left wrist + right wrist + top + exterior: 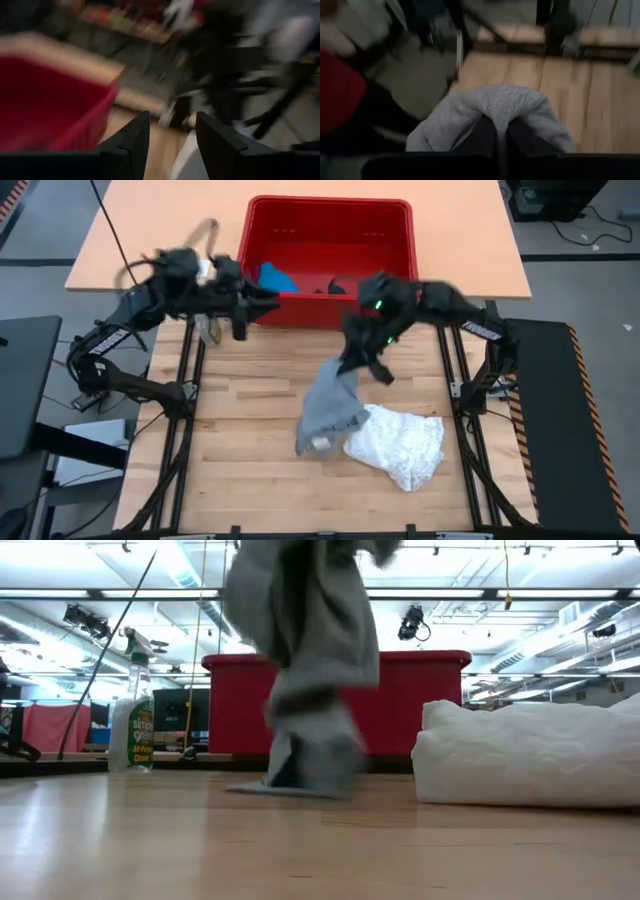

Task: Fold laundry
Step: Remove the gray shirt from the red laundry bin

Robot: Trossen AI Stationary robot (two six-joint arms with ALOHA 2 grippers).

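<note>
I should hold the grey garment with my left gripper while my right gripper takes the garment's edge before folding, because the grey garment's upper part (337, 378) is bunched up in my right gripper.
The grey garment (328, 412) hangs from my right gripper (350, 363), which is shut on it in front of the red basket (395, 215); its lower end rests on the table. The white lacy garment (398, 443) lies bunched on the table right of it, not touching the grey one. A bright blue garment (276, 278) and a dark one (340, 285) lie inside the basket. My left gripper (268, 300) is open and holds nothing, hovering at the basket's front left corner. My right gripper (501, 131) pinches the grey garment's upper bunched part (507, 107) between its two shut fingers, the cloth draped over both fingertips in several layers. The garment hangs slack below the fingers (300, 630), and its lower end (305, 775) lies crumpled on the table.
The red basket (420, 700) stands at the table's far edge. A spray bottle (132, 730) stands at the far left, near my left arm. Bare wood (240, 450) shows on the table's near and left parts. Dark rails (185, 430) run along both sides.
</note>
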